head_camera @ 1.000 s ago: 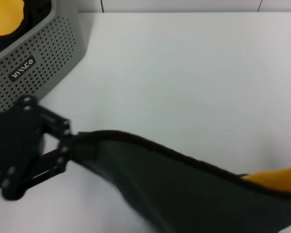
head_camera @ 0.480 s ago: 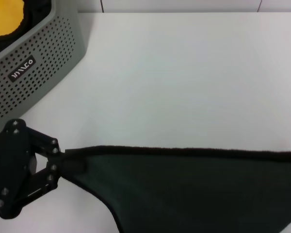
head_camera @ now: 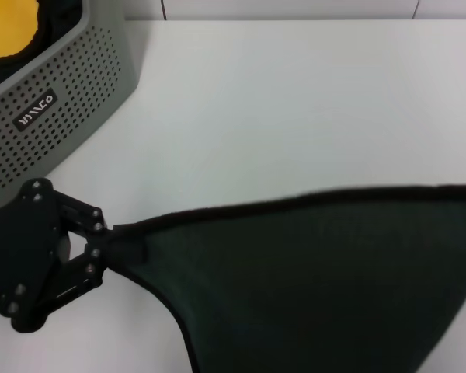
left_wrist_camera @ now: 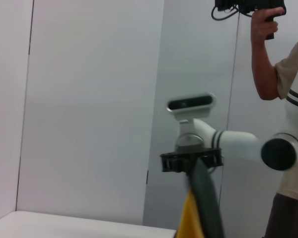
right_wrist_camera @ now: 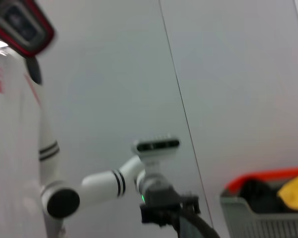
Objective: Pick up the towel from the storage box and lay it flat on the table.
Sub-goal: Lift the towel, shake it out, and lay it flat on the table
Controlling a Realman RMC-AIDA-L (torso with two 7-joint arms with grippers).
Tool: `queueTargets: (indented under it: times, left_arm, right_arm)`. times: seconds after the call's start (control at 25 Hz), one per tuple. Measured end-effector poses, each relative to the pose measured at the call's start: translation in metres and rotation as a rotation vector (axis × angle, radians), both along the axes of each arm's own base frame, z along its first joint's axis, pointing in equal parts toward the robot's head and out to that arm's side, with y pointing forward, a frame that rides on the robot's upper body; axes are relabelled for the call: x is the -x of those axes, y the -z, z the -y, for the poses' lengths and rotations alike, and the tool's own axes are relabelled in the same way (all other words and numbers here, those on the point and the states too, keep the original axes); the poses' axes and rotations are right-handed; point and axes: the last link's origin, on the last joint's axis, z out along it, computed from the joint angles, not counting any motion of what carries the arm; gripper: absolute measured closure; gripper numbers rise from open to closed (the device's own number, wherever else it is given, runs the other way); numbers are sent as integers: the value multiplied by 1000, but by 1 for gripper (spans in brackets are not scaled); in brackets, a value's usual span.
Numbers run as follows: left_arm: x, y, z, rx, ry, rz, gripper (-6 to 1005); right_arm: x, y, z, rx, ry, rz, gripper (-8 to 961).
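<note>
The towel's far edge (head_camera: pixel 311 200) is already tight with my right gripper far out. My right gripper should therefore move gently back in over the table (head_camera: pixel 408 159) before laying it flat.
The towel (head_camera: pixel 311 287) is stretched in the air between my two grippers, high over the table (head_camera: pixel 295 109), dark green face up in the head view. My left gripper (head_camera: pixel 113 247) at the lower left is shut on its left corner. My right gripper is outside the head view; the left wrist view shows it (left_wrist_camera: pixel 191 162) shut on the other end, with the towel (left_wrist_camera: pixel 203 198) showing green and yellow below it. The right wrist view shows my left gripper (right_wrist_camera: pixel 166 213) on the towel's edge. The storage box (head_camera: pixel 70 93) stands at the far left.
Another cloth showing yellow and black lies in the storage box, also seen in the right wrist view (right_wrist_camera: pixel 295 191). A person (left_wrist_camera: pixel 288 99) stands beyond my right arm, holding a dark device overhead.
The towel has been pulled taut and spread; its far edge has moved away from me. The yellow fold at the right is gone. My left gripper dipped toward me, then came back up a little.
</note>
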Motion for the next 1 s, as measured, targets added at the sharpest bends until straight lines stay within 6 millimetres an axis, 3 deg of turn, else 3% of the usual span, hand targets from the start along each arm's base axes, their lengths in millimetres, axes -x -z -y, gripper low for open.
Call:
queueTargets:
  times: [0.36,0.84,1.0]
  left_arm:
    - [2,13,-9,12,-1,32,987]
    - [4,15,-16,20,12,20,987]
    - [6,15,-16,32,1,-5,986]
  right_arm:
    - [40,-6,-46,111,4,297,938]
    - [81,-33,-68,28,-29,579,938]
    - [89,-30,-67,37,-57,618,938]
